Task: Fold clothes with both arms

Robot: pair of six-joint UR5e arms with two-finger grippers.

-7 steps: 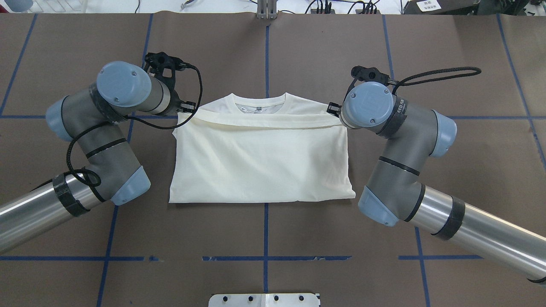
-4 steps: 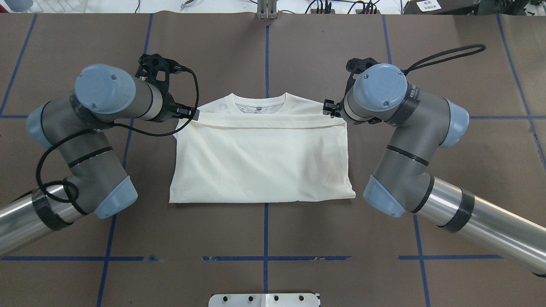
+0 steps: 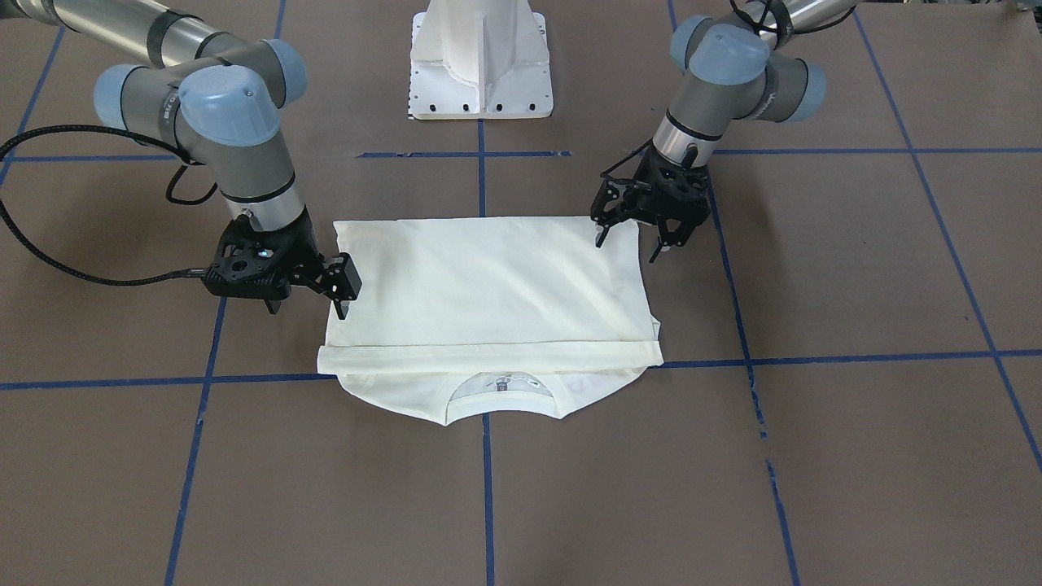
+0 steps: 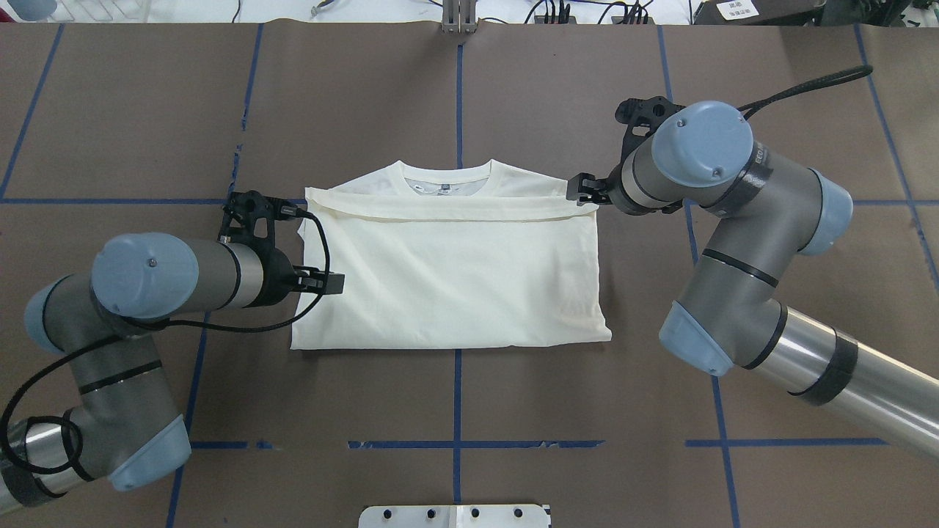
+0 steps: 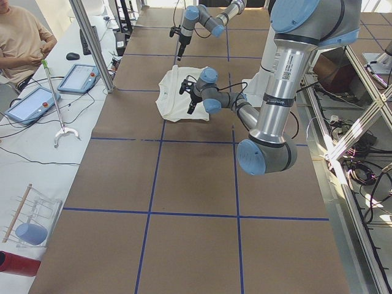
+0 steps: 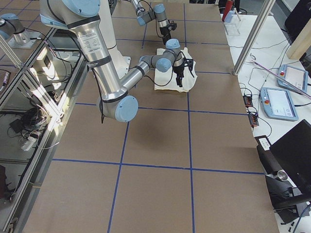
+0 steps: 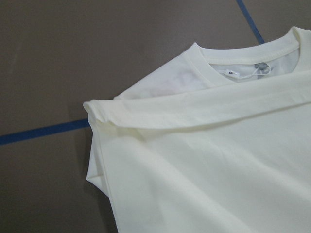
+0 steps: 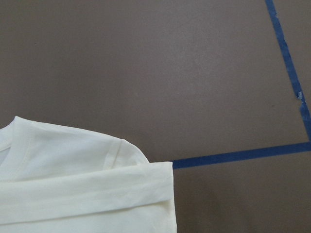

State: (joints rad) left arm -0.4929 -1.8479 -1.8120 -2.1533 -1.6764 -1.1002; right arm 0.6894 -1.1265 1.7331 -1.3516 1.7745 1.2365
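Note:
My gripper will swing the cream-white shirt [image 3: 490,282] around in one piece, still folded, when it pulls the shirt's corner, because the folded-over band [image 3: 490,358] lies flat.
The cream-white shirt [image 4: 447,279] lies folded on the brown table with its plain side up and its collar on the far side; the print is hidden. It also shows in the front view [image 3: 488,285] and in both wrist views [image 7: 218,170] [image 8: 73,194]. My left gripper [image 4: 312,282] [image 3: 627,247] is open and empty, just above the shirt's left edge, with one finger over the cloth. My right gripper [image 4: 594,194] [image 3: 308,309] is open and empty beside the far right corner of the folded-over band.
The white pedestal base [image 3: 480,73] stands at the robot's side of the table [image 4: 455,515]. Blue tape lines [image 4: 458,444] cross the brown cover. An operator [image 5: 21,43] sits by tablets beyond the table's far edge.
My left gripper has moved from the shirt's far left corner back toward the robot along the left edge. My right arm has shifted slightly outward. The shirt lies as before.

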